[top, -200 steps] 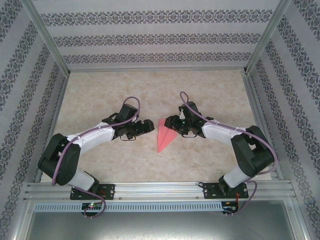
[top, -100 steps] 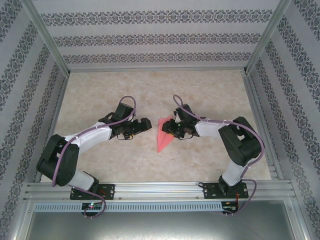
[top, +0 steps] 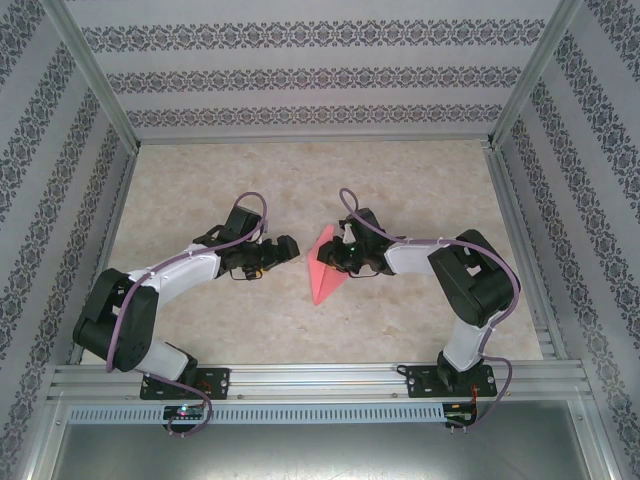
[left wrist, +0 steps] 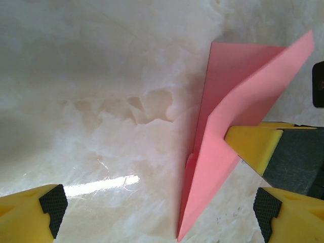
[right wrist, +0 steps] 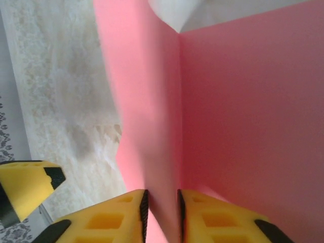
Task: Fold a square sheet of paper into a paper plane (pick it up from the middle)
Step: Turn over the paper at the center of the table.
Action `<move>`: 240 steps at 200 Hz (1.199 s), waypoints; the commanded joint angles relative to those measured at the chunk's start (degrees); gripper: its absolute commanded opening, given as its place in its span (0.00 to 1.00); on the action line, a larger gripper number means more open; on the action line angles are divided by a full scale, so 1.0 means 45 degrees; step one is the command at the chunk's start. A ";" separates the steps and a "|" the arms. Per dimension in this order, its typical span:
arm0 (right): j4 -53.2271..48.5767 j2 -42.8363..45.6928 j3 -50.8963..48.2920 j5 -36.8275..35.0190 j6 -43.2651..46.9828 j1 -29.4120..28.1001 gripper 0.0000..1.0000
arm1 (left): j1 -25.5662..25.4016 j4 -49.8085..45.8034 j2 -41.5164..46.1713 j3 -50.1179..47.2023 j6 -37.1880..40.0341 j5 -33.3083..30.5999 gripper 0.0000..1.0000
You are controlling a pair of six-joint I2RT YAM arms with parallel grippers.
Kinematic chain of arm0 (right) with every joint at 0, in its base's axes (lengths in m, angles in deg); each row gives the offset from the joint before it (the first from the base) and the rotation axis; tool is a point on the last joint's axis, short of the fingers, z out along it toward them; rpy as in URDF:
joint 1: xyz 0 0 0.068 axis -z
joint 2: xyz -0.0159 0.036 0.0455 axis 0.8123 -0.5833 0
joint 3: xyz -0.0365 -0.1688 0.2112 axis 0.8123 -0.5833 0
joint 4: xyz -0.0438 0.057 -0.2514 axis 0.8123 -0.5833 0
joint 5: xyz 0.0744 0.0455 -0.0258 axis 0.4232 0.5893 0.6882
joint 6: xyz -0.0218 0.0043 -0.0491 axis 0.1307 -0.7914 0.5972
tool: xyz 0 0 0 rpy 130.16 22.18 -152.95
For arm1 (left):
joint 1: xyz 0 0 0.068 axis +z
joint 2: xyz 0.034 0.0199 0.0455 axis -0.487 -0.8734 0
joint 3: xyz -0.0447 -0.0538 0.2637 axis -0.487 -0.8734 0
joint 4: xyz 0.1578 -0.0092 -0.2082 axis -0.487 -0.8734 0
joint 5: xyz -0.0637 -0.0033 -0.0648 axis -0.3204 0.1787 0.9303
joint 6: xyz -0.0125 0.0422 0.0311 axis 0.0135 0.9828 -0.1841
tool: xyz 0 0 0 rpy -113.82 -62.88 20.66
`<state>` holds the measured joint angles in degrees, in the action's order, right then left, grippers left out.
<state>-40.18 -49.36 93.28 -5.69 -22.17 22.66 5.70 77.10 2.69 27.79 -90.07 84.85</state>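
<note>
The paper plane (top: 325,271) will spread open beyond the right gripper's pinch when the robot lifts it, because the lifted wing (left wrist: 258,83) stands away from the layer below.
The square sheet of paper is folded into a salmon-pink paper plane (top: 322,272) that lies mid-table with its tip toward the near edge. My right gripper (top: 331,257) reaches it from the right. In the right wrist view its jaws (right wrist: 162,210) stand narrow, with a raised fold of the plane (right wrist: 228,101) pinched between the pads. My left gripper (top: 291,247) hovers just left of the plane, open and holding nothing. The left wrist view shows the plane (left wrist: 217,157) between the wide-set fingertips of my left gripper (left wrist: 159,205), one wing lifted, and a right finger (left wrist: 253,144) pressing on it.
The marble-patterned tabletop (top: 200,190) is bounded by aluminium rails and patterned walls (top: 300,75). Both arm bases are bolted to the near rail (top: 320,380). A yellow fingertip of the left gripper (right wrist: 30,185) shows at the left of the right wrist view.
My right gripper slid left onto the plane and its jaws closed on a raised fold. The plane's wide end lifted slightly. My left gripper edged a little left, away from the plane, and stayed open.
</note>
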 commanded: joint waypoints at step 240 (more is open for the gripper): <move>0.8572 0.0375 0.1462 0.2737 -0.7023 0.0942 0.05 | 0.0717 1.1067 0.0917 -0.1396 -0.8517 0.3507 0.62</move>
<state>-5.51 -46.78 100.67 5.55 -52.29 27.42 8.26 121.78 6.55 22.33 -126.27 102.56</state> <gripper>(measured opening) 0.055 0.678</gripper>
